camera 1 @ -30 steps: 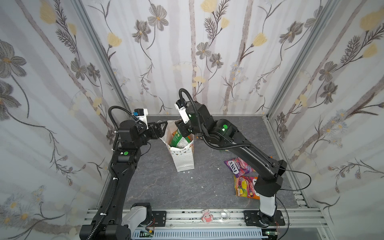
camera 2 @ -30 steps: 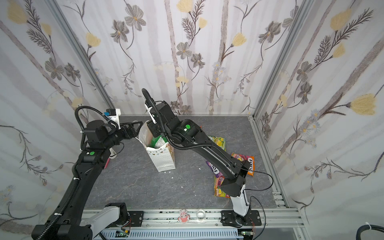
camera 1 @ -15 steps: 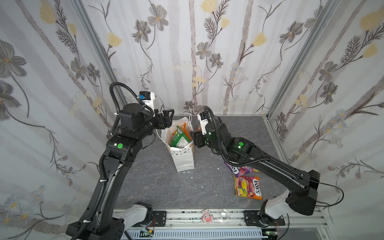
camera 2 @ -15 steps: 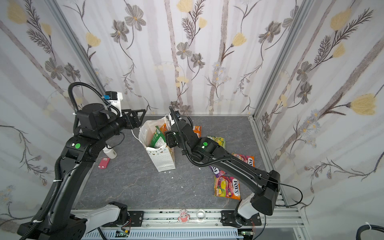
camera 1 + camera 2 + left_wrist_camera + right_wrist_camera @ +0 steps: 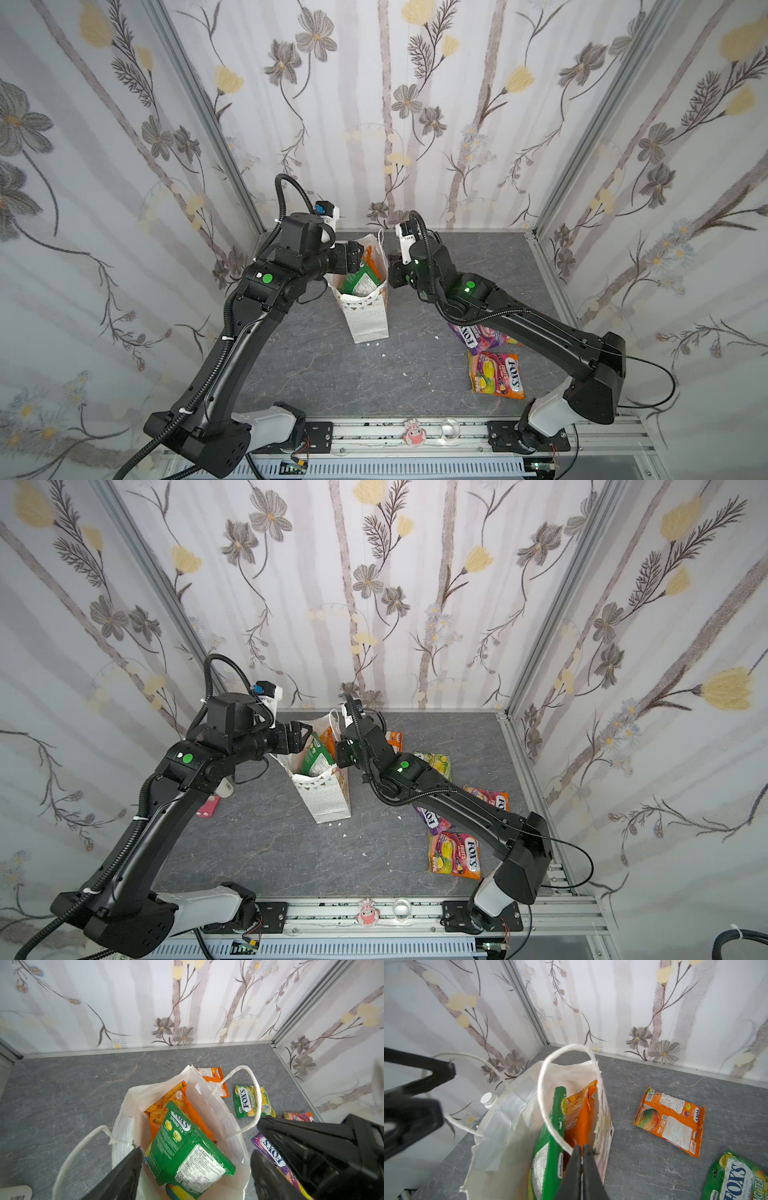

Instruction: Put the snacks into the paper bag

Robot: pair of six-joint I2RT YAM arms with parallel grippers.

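Note:
The green packet [image 5: 361, 282] leans at a slant across the paper bag's opening, so my left gripper should reach in and press its upper part [image 5: 178, 1120] down before more snacks go in.
The white paper bag [image 5: 370, 320] [image 5: 328, 800] stands upright at the back middle. Inside it lean a green snack packet [image 5: 182, 1147] [image 5: 548, 1147] and an orange one [image 5: 166, 1105] [image 5: 579, 1115]. My left gripper [image 5: 196, 1151] [image 5: 355, 259] hovers open over the bag's mouth, holding nothing. My right gripper [image 5: 582, 1147] [image 5: 343, 750] is shut at the bag's right rim, where the cord handle [image 5: 546, 1105] ends; a pinch on it cannot be made out. On the table lie an orange packet [image 5: 670, 1122], a green FOX'S packet [image 5: 247, 1101], a purple one [image 5: 478, 336] and a yellow-pink one [image 5: 496, 376].
A small white bottle [image 5: 226, 787] [image 5: 488, 1099] and a pink object [image 5: 208, 806] lie left of the bag, under the left arm. Another orange-pink packet [image 5: 490, 800] lies by the right arm. Flowered walls close three sides; a metal rail [image 5: 374, 432] runs along the front.
My right gripper has come across from above the bag, dropped to the right rim and shut. The left arm has risen and swung over the bag's mouth.

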